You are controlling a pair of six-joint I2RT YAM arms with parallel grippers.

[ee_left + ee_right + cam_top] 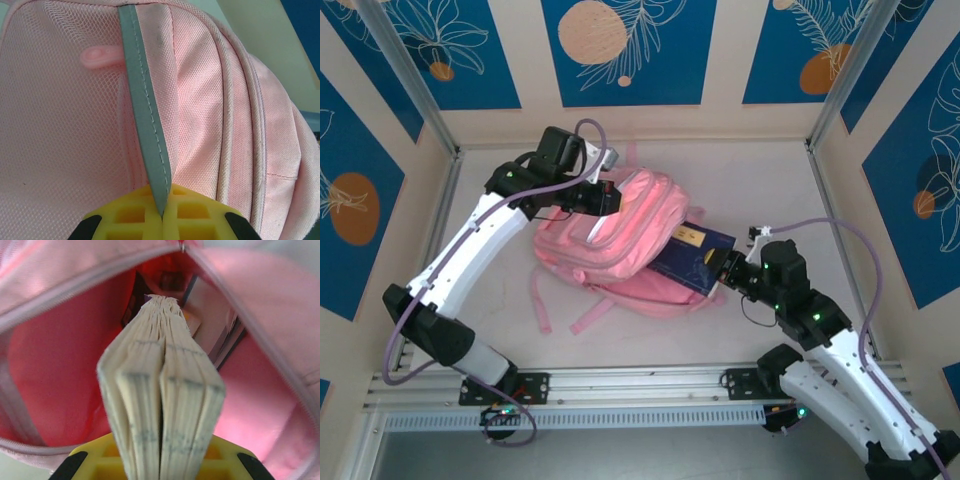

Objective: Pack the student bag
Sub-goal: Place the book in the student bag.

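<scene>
I should push the dark blue book point(692, 256) in next with my right gripper until it stands beside the other books point(204, 315), because it points end-first into the bag's opening.
The pink student bag point(620, 240) lies in the middle of the table with its mouth facing right. My left gripper point(608, 196) is at the bag's far top edge. In the left wrist view its yellow pads point(130, 215) are shut on a grey stitched trim strip point(147, 130) of the bag point(60, 125). My right gripper point(727, 268) is shut on a dark blue book point(690, 255) that is partly inside the bag's mouth. In the right wrist view the book's cream page edges point(160, 385) point into the red-lined opening point(55, 380), where other books point(220, 337) stand.
Pink straps point(542, 300) trail from the bag toward the near left. Metal frame posts point(420, 85) and patterned walls enclose the table on three sides. An aluminium rail point(640, 385) with both arm bases runs along the near edge.
</scene>
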